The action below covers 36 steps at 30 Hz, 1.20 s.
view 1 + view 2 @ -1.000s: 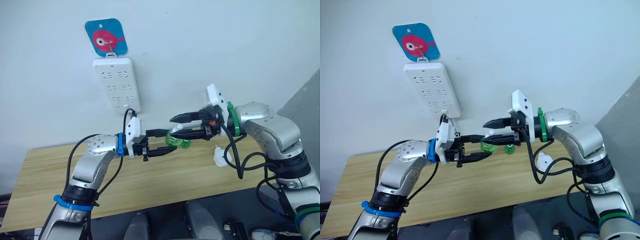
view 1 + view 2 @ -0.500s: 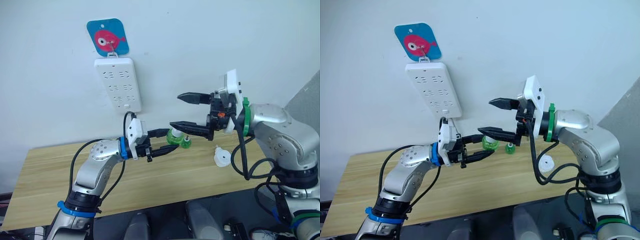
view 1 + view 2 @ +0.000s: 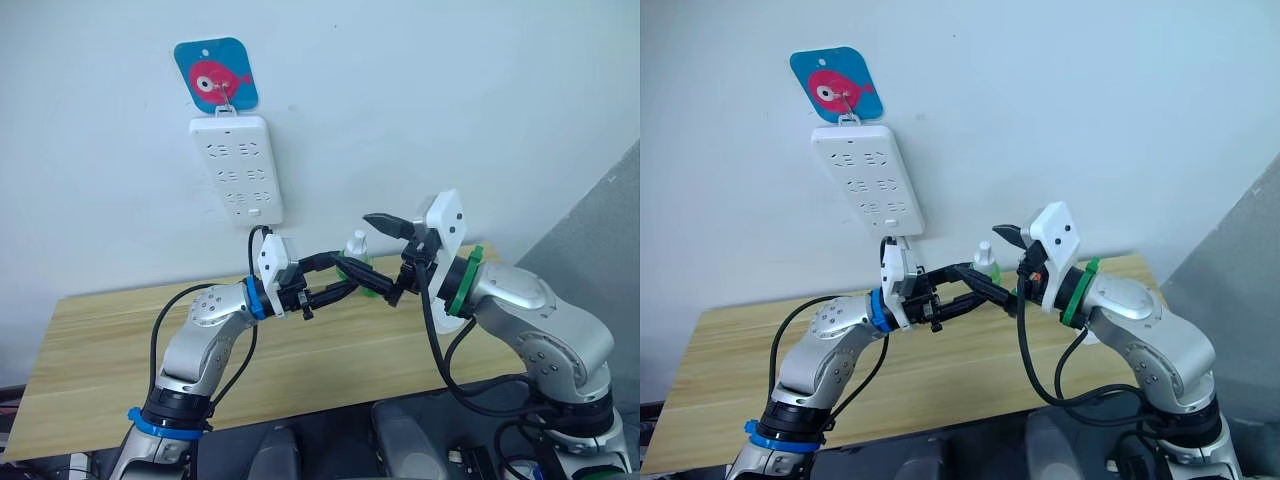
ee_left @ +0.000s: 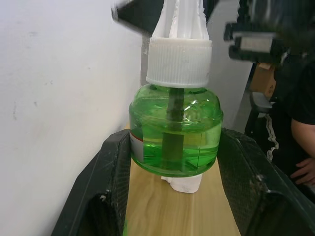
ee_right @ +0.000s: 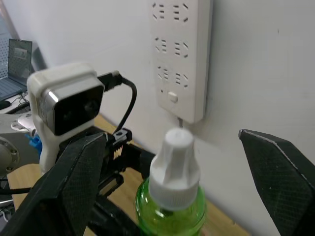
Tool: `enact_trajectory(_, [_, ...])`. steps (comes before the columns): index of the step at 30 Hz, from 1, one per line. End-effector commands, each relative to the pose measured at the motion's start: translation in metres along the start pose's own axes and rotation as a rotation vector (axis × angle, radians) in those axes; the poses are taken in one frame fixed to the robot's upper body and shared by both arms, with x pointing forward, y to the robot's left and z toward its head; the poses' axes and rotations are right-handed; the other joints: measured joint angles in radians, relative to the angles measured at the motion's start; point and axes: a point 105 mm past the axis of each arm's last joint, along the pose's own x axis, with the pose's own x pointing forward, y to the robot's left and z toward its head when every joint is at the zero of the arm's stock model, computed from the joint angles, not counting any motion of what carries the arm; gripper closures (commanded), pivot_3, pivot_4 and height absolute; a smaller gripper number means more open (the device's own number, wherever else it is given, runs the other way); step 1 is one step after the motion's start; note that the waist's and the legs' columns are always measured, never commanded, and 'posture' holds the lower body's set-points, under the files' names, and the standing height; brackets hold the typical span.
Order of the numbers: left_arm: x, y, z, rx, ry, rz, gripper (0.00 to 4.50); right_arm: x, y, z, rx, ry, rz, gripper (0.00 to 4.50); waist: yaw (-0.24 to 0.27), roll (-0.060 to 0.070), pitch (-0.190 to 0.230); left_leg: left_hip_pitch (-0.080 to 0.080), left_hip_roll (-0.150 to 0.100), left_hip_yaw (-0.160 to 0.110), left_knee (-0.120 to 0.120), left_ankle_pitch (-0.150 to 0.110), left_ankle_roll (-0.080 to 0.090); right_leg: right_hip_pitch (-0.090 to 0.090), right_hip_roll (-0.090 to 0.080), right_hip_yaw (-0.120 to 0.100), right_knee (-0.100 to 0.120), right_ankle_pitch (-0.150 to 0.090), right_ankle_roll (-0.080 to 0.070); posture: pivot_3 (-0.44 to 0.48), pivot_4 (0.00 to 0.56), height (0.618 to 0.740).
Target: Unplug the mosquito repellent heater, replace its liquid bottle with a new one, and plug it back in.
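Observation:
The white cap (image 5: 174,184) goes up into a tall narrow tip (image 5: 178,143), so I expect it to hide a dark wick that stands up from the green liquid bottle.
My left gripper (image 3: 345,278) is shut on a green liquid bottle (image 4: 173,132), one finger on each side of its body. The bottle stands upright above the table with its white cap (image 3: 357,243) on top. My right gripper (image 3: 385,258) is open, its two fingers spread wide on either side of the cap without touching it; the same cap (image 5: 175,157) rises between those fingers in the right wrist view. The white mosquito repellent heater (image 3: 436,312) lies on the table behind my right wrist, mostly hidden.
A long white power strip (image 3: 238,168) hangs on the wall below a blue fish card (image 3: 214,74), above and left of both grippers. The wooden table (image 3: 100,340) runs under the arms. A person's arm (image 4: 302,147) shows in the left wrist view.
My right gripper has opened wide, straddling the bottle's cap. The left gripper has moved the bottle slightly to the right.

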Motion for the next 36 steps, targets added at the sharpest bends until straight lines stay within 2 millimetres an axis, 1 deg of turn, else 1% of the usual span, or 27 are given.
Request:
enact_trajectory(1, [0.003, -0.002, 0.017, 0.052, -0.045, -0.017, 2.27, 0.001, 0.005, 0.007, -0.003, -0.041, 0.000, 0.01, -0.001, 0.000, 0.000, 0.000, 0.000, 0.000, 0.000, 0.000, 0.000, 0.000, 0.000, 0.000, 0.000, 0.000, 0.000, -0.198, 0.140, 0.740])
enact_trajectory(3, [0.003, -0.002, 0.018, 0.055, -0.045, -0.019, 2.27, 0.002, 0.004, 0.005, 0.013, -0.045, -0.010, 0.01, 0.000, 0.000, 0.000, 0.000, 0.000, 0.000, 0.000, 0.000, 0.000, 0.000, 0.000, 0.000, 0.000, 0.000, 0.000, -0.197, 0.141, 0.740])
enact_trajectory(6, [0.004, -0.003, 0.019, 0.061, -0.046, -0.022, 2.27, 0.004, 0.004, 0.005, 0.021, -0.049, -0.010, 0.62, 0.000, 0.000, 0.000, 0.000, 0.000, 0.000, 0.000, 0.000, 0.000, 0.000, 0.000, 0.000, 0.000, 0.000, 0.000, -0.197, 0.143, 0.740])
enact_trajectory(12, [0.005, -0.002, 0.020, 0.065, -0.049, -0.022, 2.27, 0.005, 0.008, 0.002, 0.016, -0.041, 0.006, 2.75, 0.000, 0.000, 0.000, 0.000, 0.000, 0.000, 0.000, 0.000, 0.000, 0.000, 0.000, 0.000, 0.000, 0.000, 0.000, -0.197, 0.142, 0.740])
enact_trajectory(14, [0.005, -0.002, 0.021, 0.065, -0.051, -0.024, 2.27, 0.005, 0.008, 0.002, 0.007, -0.039, 0.010, 3.38, 0.000, 0.000, 0.000, 0.000, 0.000, 0.000, 0.000, 0.000, 0.000, 0.000, 0.000, 0.000, 0.000, 0.000, 0.000, -0.199, 0.141, 0.740])
enact_trajectory(17, [0.007, -0.005, 0.023, 0.066, -0.048, -0.042, 2.27, 0.006, 0.009, 0.004, -0.004, -0.045, 0.018, 3.43, 0.000, 0.000, 0.000, 0.000, 0.000, 0.000, 0.000, 0.000, 0.000, 0.000, 0.000, 0.000, 0.000, 0.000, 0.000, -0.201, 0.144, 0.740])
enact_trajectory(19, [0.006, -0.009, 0.020, 0.000, -0.021, -0.087, 2.27, 0.006, 0.009, 0.005, -0.012, -0.049, 0.023, 3.43, 0.000, 0.000, 0.000, 0.000, 0.000, 0.000, 0.000, 0.000, 0.000, 0.000, 0.000, 0.000, 0.000, 0.000, 0.000, -0.201, 0.144, 0.740])
enact_trajectory(22, [0.003, -0.009, 0.021, 0.010, 0.006, -0.109, 2.27, 0.006, 0.008, 0.006, -0.017, -0.052, 0.024, 3.43, 0.000, 0.000, 0.000, 0.000, 0.000, 0.000, 0.000, 0.000, 0.000, 0.000, 0.000, 0.000, 0.000, 0.000, 0.000, -0.202, 0.144, 0.740])
enact_trajectory(24, [0.000, -0.002, 0.020, 0.031, 0.041, -0.106, 1.55, 0.005, 0.007, 0.007, -0.023, -0.052, 0.028, 3.43, 0.000, 0.000, 0.000, 0.000, 0.000, 0.000, 0.000, 0.000, 0.000, 0.000, 0.000, 0.000, 0.000, 0.000, 0.000, -0.201, 0.144, 0.740])
enact_trajectory(26, [-0.001, 0.003, 0.019, 0.047, 0.068, -0.101, 1.01, 0.005, 0.006, 0.008, -0.029, -0.051, 0.032, 3.43, 0.000, 0.000, 0.000, 0.000, 0.000, 0.000, 0.000, 0.000, 0.000, 0.000, 0.000, 0.000, 0.000, 0.000, 0.000, -0.201, 0.144, 0.740])
enact_trajectory(29, [-0.002, 0.006, 0.016, 0.089, 0.117, -0.132, 0.13, 0.005, 0.006, 0.008, -0.046, -0.042, 0.042, 3.43, 0.000, 0.001, -0.001, 0.000, 0.000, 0.000, 0.000, 0.000, 0.000, 0.000, 0.000, 0.000, 0.000, 0.000, 0.000, -0.202, 0.144, 0.740])
enact_trajectory(32, [0.000, 0.009, 0.020, 0.100, 0.139, -0.150, 0.10, 0.005, 0.007, 0.008, -0.069, -0.030, 0.053, 3.43, -0.001, 0.001, -0.001, 0.000, 0.000, 0.000, 0.000, 0.000, 0.000, 0.000, 0.000, 0.000, 0.000, 0.000, 0.000, -0.202, 0.144, 0.740])
enact_trajectory(36, [0.003, 0.002, 0.025, 0.069, 0.134, -0.207, 0.10, 0.005, 0.007, 0.009, -0.073, -0.034, 0.058, 3.43, -0.001, 0.001, -0.001, 0.000, 0.000, 0.000, 0.000, 0.000, 0.000, 0.000, 0.000, 0.000, 0.000, 0.000, 0.000, -0.202, 0.144, 0.740])
